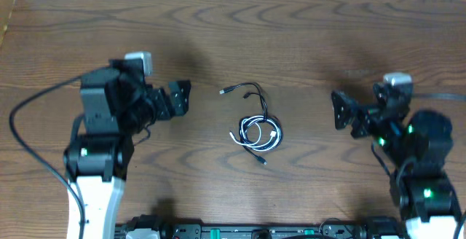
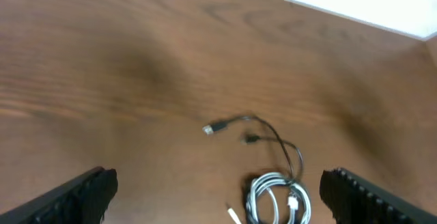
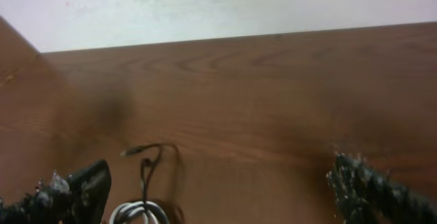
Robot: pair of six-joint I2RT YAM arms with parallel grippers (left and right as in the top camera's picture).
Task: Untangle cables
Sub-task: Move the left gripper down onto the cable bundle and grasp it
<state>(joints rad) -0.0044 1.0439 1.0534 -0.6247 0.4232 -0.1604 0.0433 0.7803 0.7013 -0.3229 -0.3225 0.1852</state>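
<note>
I should next move my open left gripper to the coil's nearer side (image 1: 243,129), since it has clear table (image 1: 211,119) all the way there. I should then close it once its fingers are on both sides of the strands.
A small tangle of thin cables (image 1: 256,128) lies at the table's middle: a white cord coiled with black cords, and a black lead running up to a small plug (image 1: 225,90). The tangle shows in the left wrist view (image 2: 276,190) and at the bottom edge of the right wrist view (image 3: 140,212). My left gripper (image 1: 179,96) is open and empty, left of the tangle and apart from it. My right gripper (image 1: 341,109) is open and empty, right of the tangle and apart from it.
The wooden table (image 1: 306,42) reaches a white wall at the back. Thick black robot cables run along the left side (image 1: 29,144). A black bar with fittings (image 1: 255,232) lies along the front edge.
</note>
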